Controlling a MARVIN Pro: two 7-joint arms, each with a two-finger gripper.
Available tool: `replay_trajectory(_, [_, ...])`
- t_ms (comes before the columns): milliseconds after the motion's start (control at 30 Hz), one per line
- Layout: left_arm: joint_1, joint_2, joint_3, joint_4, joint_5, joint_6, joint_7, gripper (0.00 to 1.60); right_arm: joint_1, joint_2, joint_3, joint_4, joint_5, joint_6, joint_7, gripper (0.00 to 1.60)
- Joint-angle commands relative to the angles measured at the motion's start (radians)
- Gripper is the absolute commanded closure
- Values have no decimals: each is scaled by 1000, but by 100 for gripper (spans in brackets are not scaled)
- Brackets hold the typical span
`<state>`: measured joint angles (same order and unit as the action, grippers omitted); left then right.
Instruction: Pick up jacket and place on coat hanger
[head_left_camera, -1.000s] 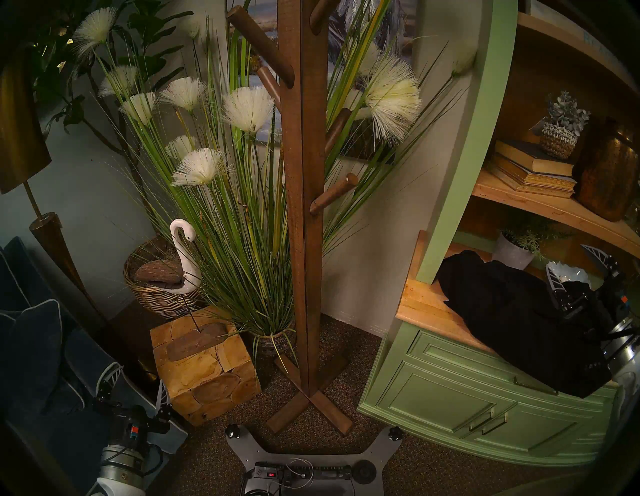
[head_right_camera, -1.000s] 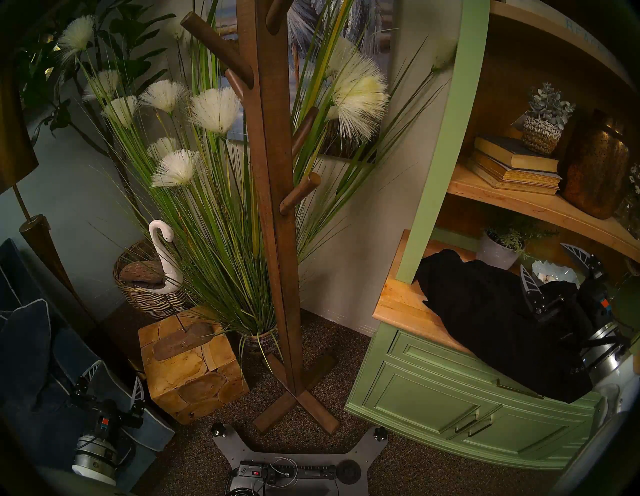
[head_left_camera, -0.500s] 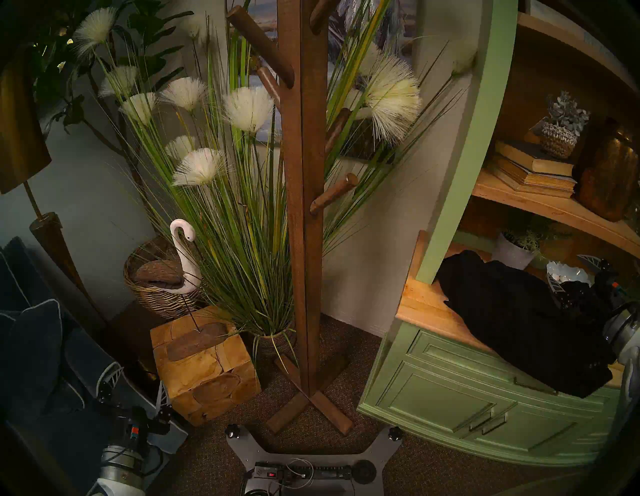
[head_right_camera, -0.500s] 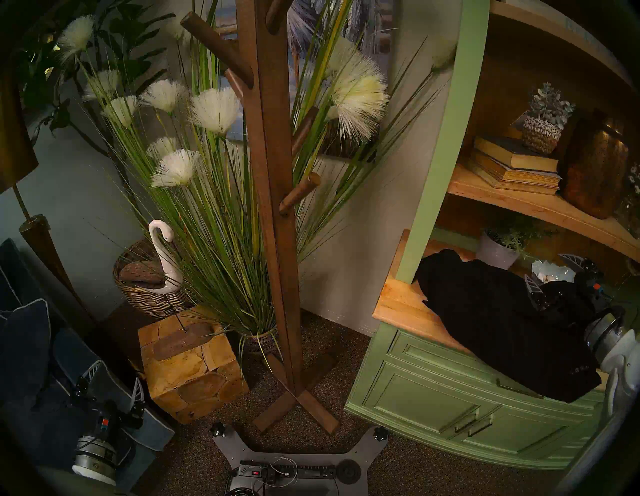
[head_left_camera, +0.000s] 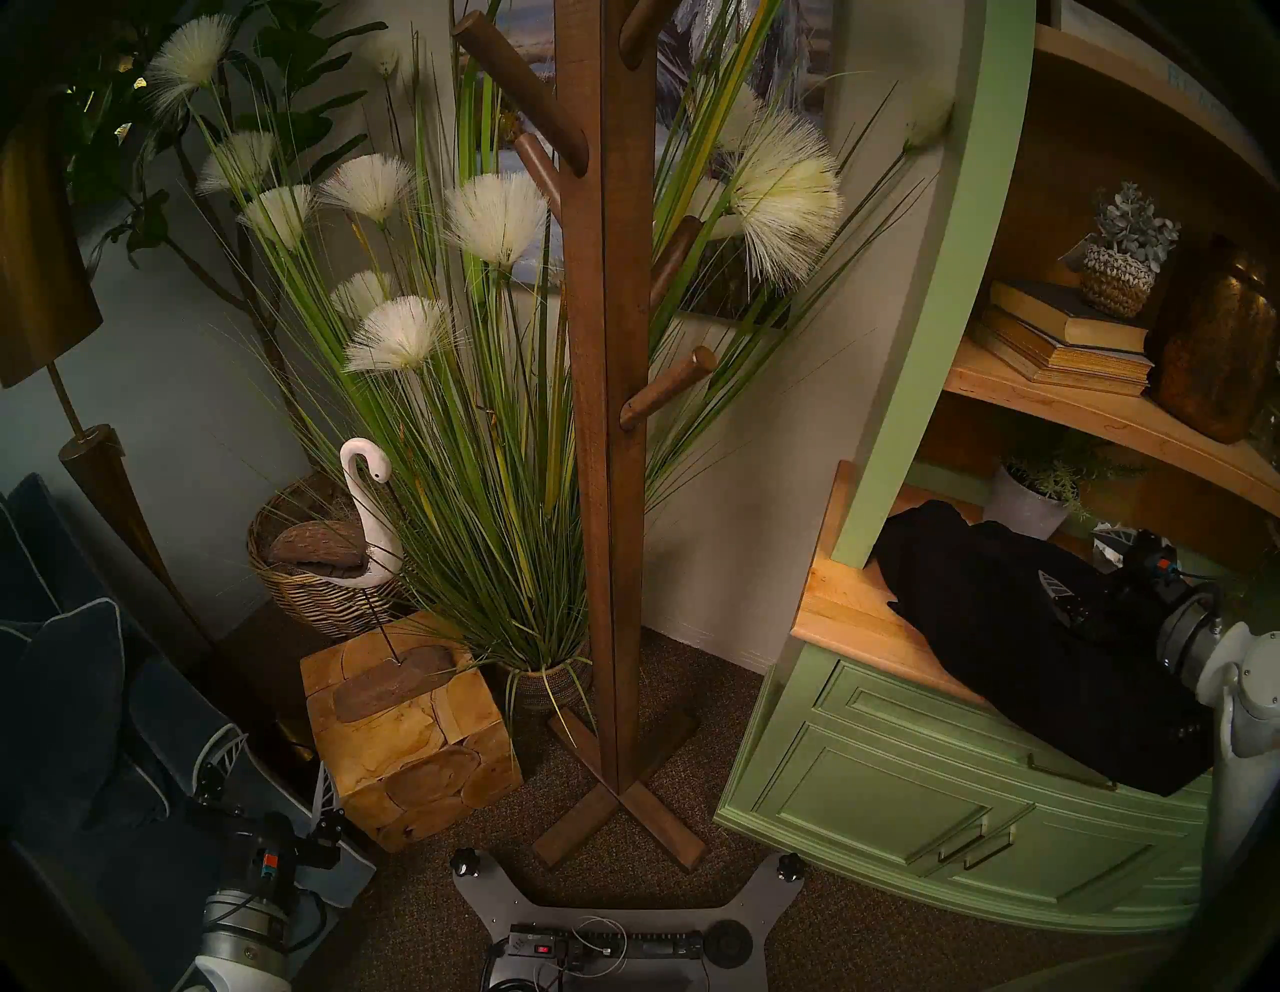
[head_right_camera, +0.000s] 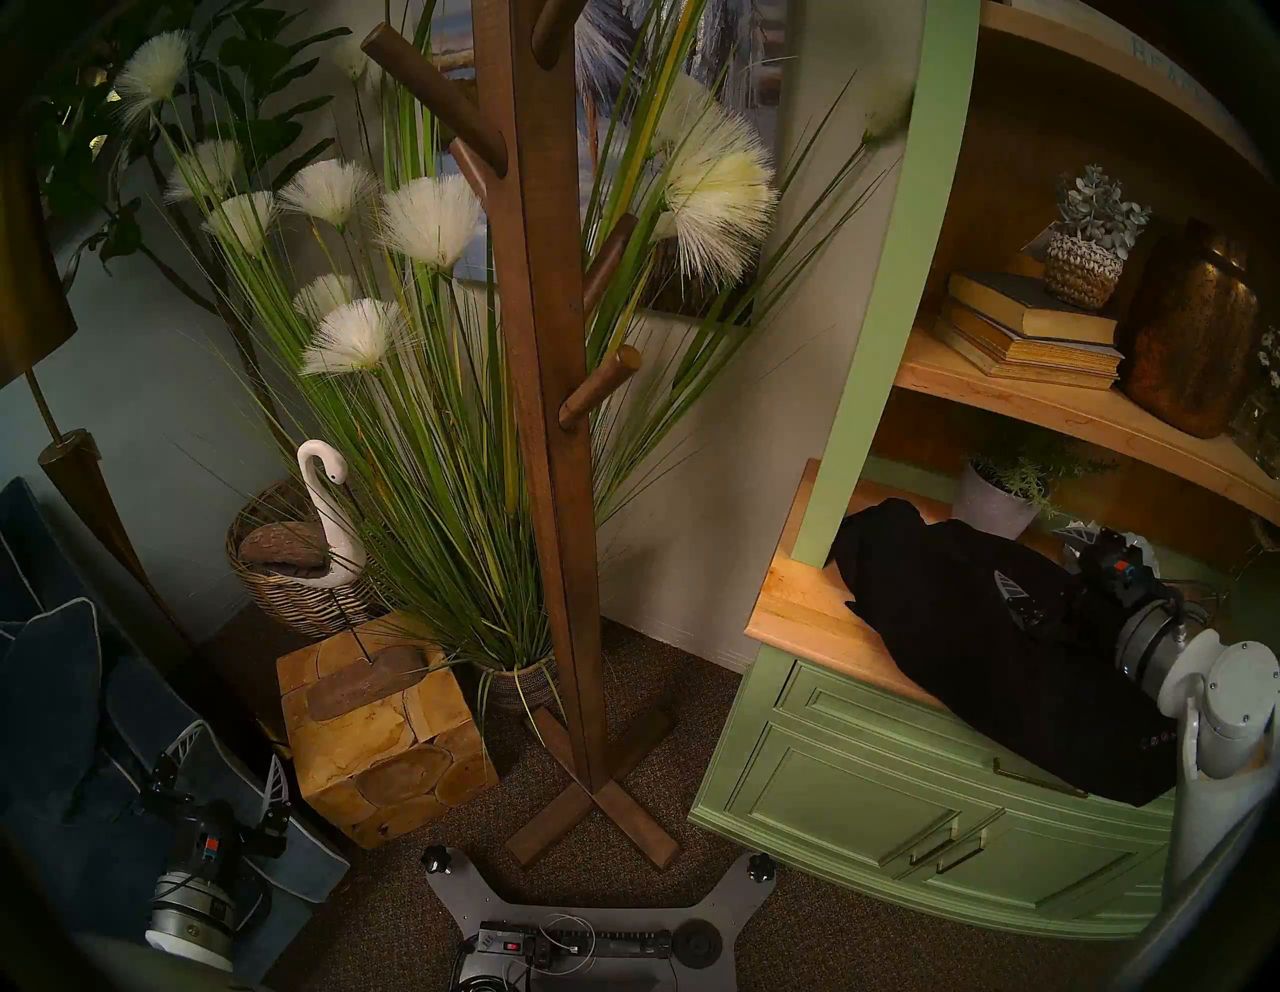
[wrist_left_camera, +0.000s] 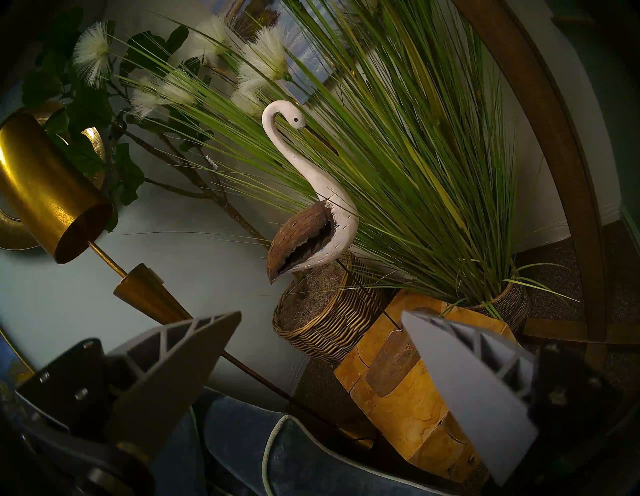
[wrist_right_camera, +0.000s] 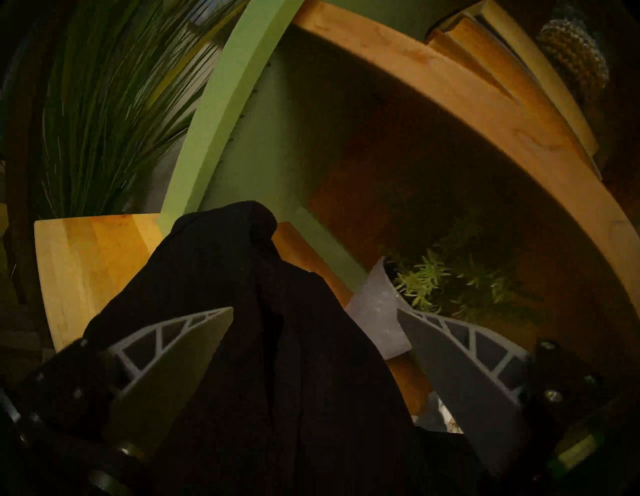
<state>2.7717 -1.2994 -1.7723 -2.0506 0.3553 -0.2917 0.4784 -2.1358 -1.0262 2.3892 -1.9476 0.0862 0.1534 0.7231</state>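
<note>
The heaped black jacket (head_left_camera: 1025, 620) hangs limply over the counter's front edge (head_left_camera: 1105, 740), so it will drop open into long hanging folds when I pick it up.
The black jacket (head_left_camera: 1004, 623) lies in a heap on the wooden counter of the green cabinet (head_left_camera: 900, 817), with one end hanging over the front edge. It also shows in the head right view (head_right_camera: 956, 623) and the right wrist view (wrist_right_camera: 277, 363). My right gripper (head_left_camera: 1080, 562) (head_right_camera: 1039, 562) (wrist_right_camera: 315, 311) is open low over the jacket's right part, with a fold of fabric between its fingers. The brown wooden coat hanger (head_left_camera: 609, 415) (head_right_camera: 547, 415) stands on the floor to the jacket's left. My left gripper (head_left_camera: 273, 765) (wrist_left_camera: 320, 313) is open and empty, low at the left.
A grey plant pot (head_left_camera: 1025, 509) and a white bowl stand just behind the jacket. The shelf above holds books (head_left_camera: 1060, 339) and a brass vase. A wooden block (head_left_camera: 409, 727), a swan figure, a basket, tall grass, a floor lamp and a blue cushion (head_left_camera: 69, 693) fill the left.
My right gripper has turned and moved left and down onto the jacket, and its arm has come into view. The jacket's hanging end has not moved. The left arm has not moved.
</note>
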Motion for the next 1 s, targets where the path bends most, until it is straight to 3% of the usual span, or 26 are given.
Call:
replay_trajectory(0, [-3,1,-1,-17,1,-5,2,0,112,112,-61,36,-44,19,-17,0])
replay_trajectory(67, [-4,1,-1,-16,1,-5,2,0,147,147,-91,61,-55,31,-15,0])
replay_trajectory(200, [-5,1,-1,-15,2,-5,2,0,149,149,-129,62,-71,36,-26,0])
replay_trajectory(233, [-5,1,-1,-15,2,-5,2,0,181,181,-151,81,-75,45,-21,0])
replay_trajectory(467, [-8,1,0,-12,2,-5,2,0,250,252,-244,105,-93,72,-27,0])
replay_trajectory(500, [-8,1,0,-12,2,-5,2,0,233,236,-246,93,-91,72,-34,0])
replay_trajectory(600, [-9,1,0,-11,2,-5,2,0,295,290,-301,135,-90,99,-28,0])
replay_trajectory(767, [-11,1,0,-9,2,-5,2,0,298,303,-343,170,-95,111,-45,0])
replay_trajectory(800, [-11,1,0,-8,2,-5,2,0,310,315,-355,182,-94,116,-45,0])
replay_trajectory(833, [-12,1,0,-7,2,-5,2,0,376,312,-391,216,-99,128,-39,0])
replay_trajectory(867, [-12,1,0,-7,2,-5,2,0,376,312,-391,216,-99,128,-39,0])
replay_trajectory(900, [-12,1,0,-7,2,-5,2,0,328,329,-385,207,-95,124,-49,0])
replay_trajectory(967, [-13,1,1,-6,2,-5,2,0,355,333,-411,229,-96,132,-50,0])
